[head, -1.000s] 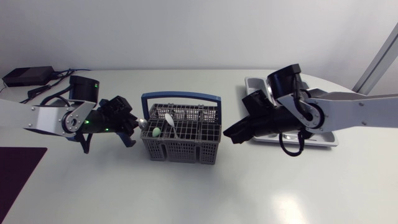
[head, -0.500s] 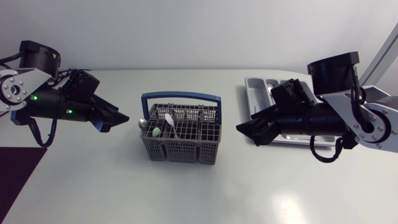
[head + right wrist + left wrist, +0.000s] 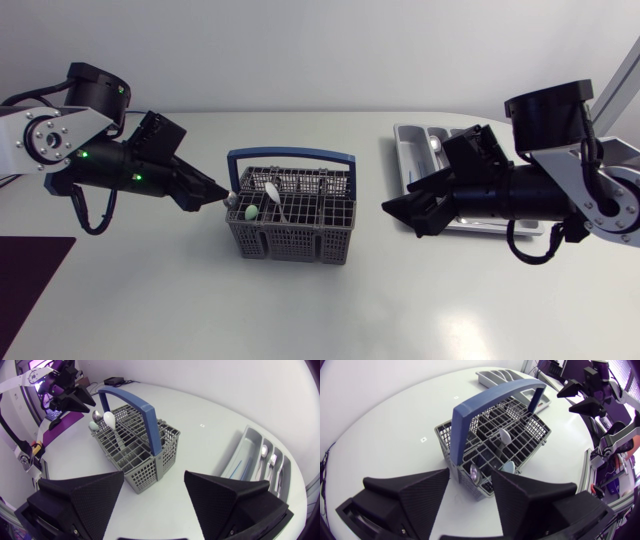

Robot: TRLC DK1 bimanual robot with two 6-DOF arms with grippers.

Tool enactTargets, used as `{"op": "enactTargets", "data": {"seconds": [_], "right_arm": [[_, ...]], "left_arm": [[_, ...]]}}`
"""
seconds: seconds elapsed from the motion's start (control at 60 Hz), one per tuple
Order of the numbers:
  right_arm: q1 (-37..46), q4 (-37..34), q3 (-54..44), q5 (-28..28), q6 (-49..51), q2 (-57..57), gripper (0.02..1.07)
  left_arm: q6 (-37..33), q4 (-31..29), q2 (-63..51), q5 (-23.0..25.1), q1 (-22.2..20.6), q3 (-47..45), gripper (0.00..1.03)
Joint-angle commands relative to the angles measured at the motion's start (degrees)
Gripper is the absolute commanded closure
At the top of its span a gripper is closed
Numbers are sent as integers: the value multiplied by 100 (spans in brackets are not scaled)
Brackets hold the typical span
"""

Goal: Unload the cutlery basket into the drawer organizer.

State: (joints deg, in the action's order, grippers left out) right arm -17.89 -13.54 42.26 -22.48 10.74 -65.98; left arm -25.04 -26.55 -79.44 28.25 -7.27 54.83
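The metal spoon will come out on its own when I lift it, because the metal spoon's bowl [image 3: 231, 199] is clear of the pale green spoon [image 3: 251, 212].
The grey cutlery basket [image 3: 290, 218] with a blue handle [image 3: 292, 157] stands mid-table. At its left end it holds a metal spoon [image 3: 475, 474], a pale green spoon [image 3: 509, 466] and a white spoon [image 3: 505, 436]. My left gripper [image 3: 215, 192] hovers open just left of that end, its jaws apart with the metal spoon ahead of them [image 3: 471, 479]. My right gripper [image 3: 400, 212] hangs open to the right of the basket [image 3: 132, 442], nothing between its fingers [image 3: 153, 477]. The grey drawer organizer [image 3: 412, 148] lies behind it, partly hidden by the right arm.
The organizer [image 3: 257, 462] has a spoon [image 3: 263, 451] and a fork [image 3: 272, 463] in its slots. A dark mat [image 3: 30, 275] lies at the front left edge. Bare white tabletop spreads in front of the basket and between basket and organizer.
A second ago both grippers were low beside the basket; both pulled back and opened. Over the last half second the left gripper came back toward the basket's left end; the right barely moved.
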Motion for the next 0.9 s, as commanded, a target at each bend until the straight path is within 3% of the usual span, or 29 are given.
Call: {"op": "enactTargets", "data": {"seconds": [0.0, 0.25, 0.567, 0.883], "right_arm": [[-48, -79, -113, -20, -37, 58, 20], [-109, -43, -122, -11, -90, 32, 20], [-127, -8, -113, -2, -90, 23, 20], [-162, 36, -157, 24, -72, 15, 20]], "left_arm": [[201, -44, -151, 40, -64, 177, 49], [324, -44, -344, 40, -249, 230, 54], [447, -53, -643, 40, -258, 388, 83], [429, -237, -678, 40, -284, 423, 90]]}}
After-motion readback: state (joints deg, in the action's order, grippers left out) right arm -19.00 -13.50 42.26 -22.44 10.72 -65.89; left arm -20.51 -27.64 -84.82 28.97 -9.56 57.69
